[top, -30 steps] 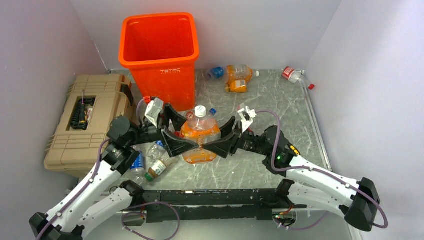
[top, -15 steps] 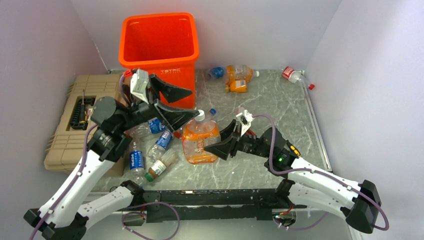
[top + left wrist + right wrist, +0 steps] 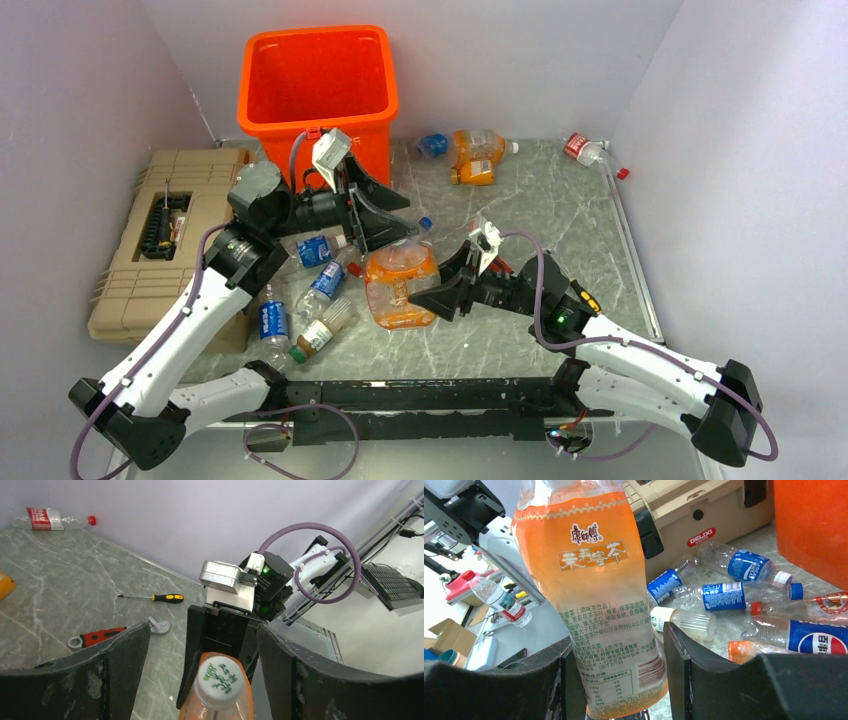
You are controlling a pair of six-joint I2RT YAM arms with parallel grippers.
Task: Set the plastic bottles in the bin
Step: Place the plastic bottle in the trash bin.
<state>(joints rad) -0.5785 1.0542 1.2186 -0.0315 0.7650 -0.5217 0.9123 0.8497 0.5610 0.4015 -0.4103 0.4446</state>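
The orange bin (image 3: pixel 320 85) stands on my left gripper's side. Next, my left gripper takes the orange tea bottle by its white cap (image 3: pixel 220 679) before my right gripper opens.
A large orange tea bottle (image 3: pixel 400 285) with a white cap (image 3: pixel 220 677) hangs over the table in front of the orange bin (image 3: pixel 315 90). My right gripper (image 3: pixel 440 285) is shut on its lower end, and in the right wrist view both fingers (image 3: pixel 689 652) press the label (image 3: pixel 599 580). My left gripper (image 3: pixel 395 215) is open at the cap end. Its jaws stand on either side of the cap with a gap on each side. Several small plastic bottles (image 3: pixel 305 300) with blue labels lie left of the held one, and others (image 3: pixel 470 152) lie at the back.
A tan toolbox case (image 3: pixel 170 240) stands at the left, against the bottle pile. A red-labelled bottle (image 3: pixel 585 148) lies at the back right corner. The left wrist view shows a red-handled wrench (image 3: pixel 97 636) and a yellow-handled screwdriver (image 3: pixel 152 598) on the marble top.
My left gripper let go of the orange bottle's side, swung up toward the bin, then came to the cap end with narrower jaws. The right gripper kept its hold.
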